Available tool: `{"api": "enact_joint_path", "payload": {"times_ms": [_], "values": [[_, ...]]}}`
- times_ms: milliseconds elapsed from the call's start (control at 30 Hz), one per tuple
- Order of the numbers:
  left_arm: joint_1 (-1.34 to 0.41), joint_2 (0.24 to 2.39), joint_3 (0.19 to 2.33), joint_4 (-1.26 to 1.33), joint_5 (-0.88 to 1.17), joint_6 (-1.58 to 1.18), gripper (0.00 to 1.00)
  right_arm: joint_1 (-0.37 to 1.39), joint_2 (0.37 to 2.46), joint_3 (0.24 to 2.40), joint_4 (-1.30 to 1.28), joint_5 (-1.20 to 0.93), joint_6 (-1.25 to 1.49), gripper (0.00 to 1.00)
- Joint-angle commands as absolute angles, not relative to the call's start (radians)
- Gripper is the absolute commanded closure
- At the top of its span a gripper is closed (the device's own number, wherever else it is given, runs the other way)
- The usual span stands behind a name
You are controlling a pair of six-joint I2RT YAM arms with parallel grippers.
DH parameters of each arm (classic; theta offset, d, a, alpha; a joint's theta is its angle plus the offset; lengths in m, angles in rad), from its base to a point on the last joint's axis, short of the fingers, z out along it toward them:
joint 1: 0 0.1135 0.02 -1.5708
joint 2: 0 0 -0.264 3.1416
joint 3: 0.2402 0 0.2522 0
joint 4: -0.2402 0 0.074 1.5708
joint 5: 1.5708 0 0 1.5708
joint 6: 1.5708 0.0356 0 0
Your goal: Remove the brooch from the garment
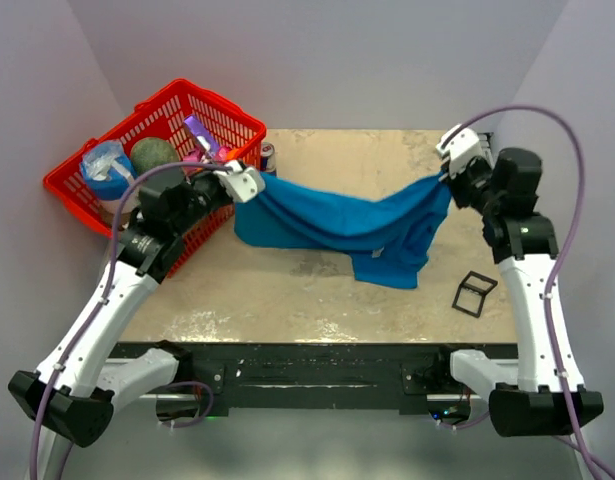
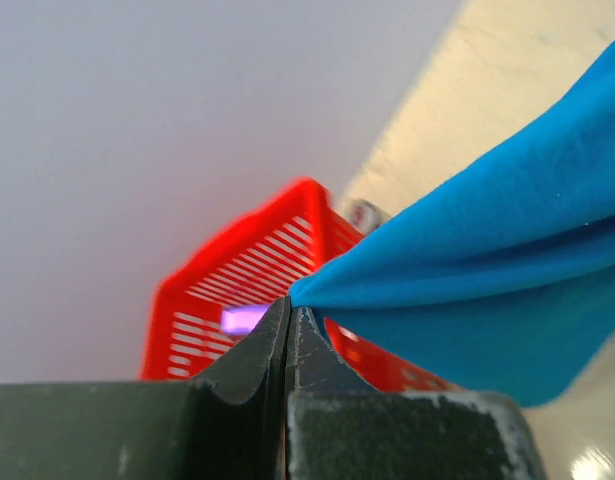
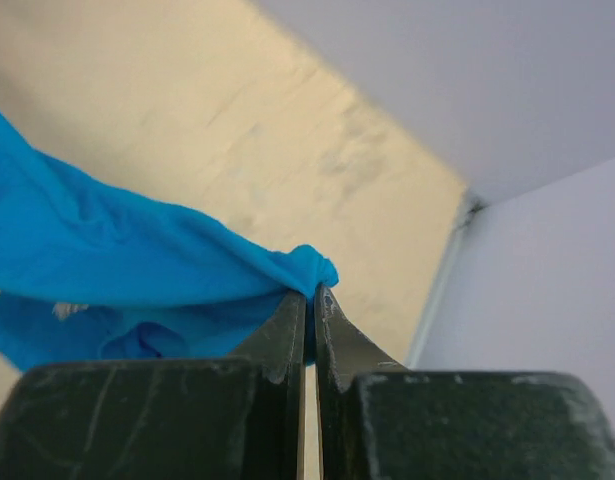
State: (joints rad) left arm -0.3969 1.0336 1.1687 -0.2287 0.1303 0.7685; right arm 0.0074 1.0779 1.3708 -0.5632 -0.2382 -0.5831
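My left gripper and my right gripper should first lower the shirt and then lift it up high, spread wide, because it sags in folds around the brooch (image 1: 377, 252).
The garment (image 1: 337, 220), a bright blue T-shirt, hangs stretched between my two grippers above the tan table (image 1: 287, 290). Its lower part droops onto the table at the middle right. My left gripper (image 1: 249, 185) is shut on the shirt's left end, the cloth (image 2: 487, 250) pinched at my fingertips (image 2: 299, 318). On the other side, my right gripper (image 1: 445, 172) is shut on a bunched edge (image 3: 312, 268). The brooch shows only as a tiny whitish speck (image 3: 62, 311) on the lower fold, too small to make out.
A red basket (image 1: 137, 150) holding several items stands at the table's back left, just behind my left gripper, and also shows in the left wrist view (image 2: 237, 290). A can (image 1: 268, 157) stands beside it. A small black frame (image 1: 475, 294) lies at the right. Walls close in on three sides.
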Motion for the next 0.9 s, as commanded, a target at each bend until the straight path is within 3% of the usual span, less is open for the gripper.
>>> {"api": "enact_joint_path", "payload": {"times_ms": [0,133,333,467,567,700,867], "values": [[-0.413,1.057,1.089,-0.304,0.172,0.835,1.00,0.009,1.071,1.190,-0.525,-0.247,-0.552,1.00],[-0.422,1.170,1.144,-0.233,0.137,0.833,1.00,0.009,1.254,1.308,-0.405,-0.219,-0.500,1.00],[-0.400,1.328,1.288,-0.127,0.058,0.876,1.00,0.009,1.552,1.667,-0.267,-0.218,-0.368,1.00],[-0.396,1.318,1.290,-0.095,0.032,0.929,1.00,0.008,1.606,1.733,-0.279,-0.224,-0.386,1.00],[-0.394,1.273,1.246,-0.133,0.060,0.928,1.00,0.009,1.565,1.637,-0.319,-0.239,-0.446,1.00],[-0.394,1.185,1.119,-0.273,0.138,0.959,1.00,0.009,1.444,1.314,-0.368,-0.261,-0.544,1.00],[-0.393,1.163,1.000,-0.506,0.137,1.051,1.00,0.017,1.356,1.076,-0.541,-0.281,-0.636,1.00]]}}
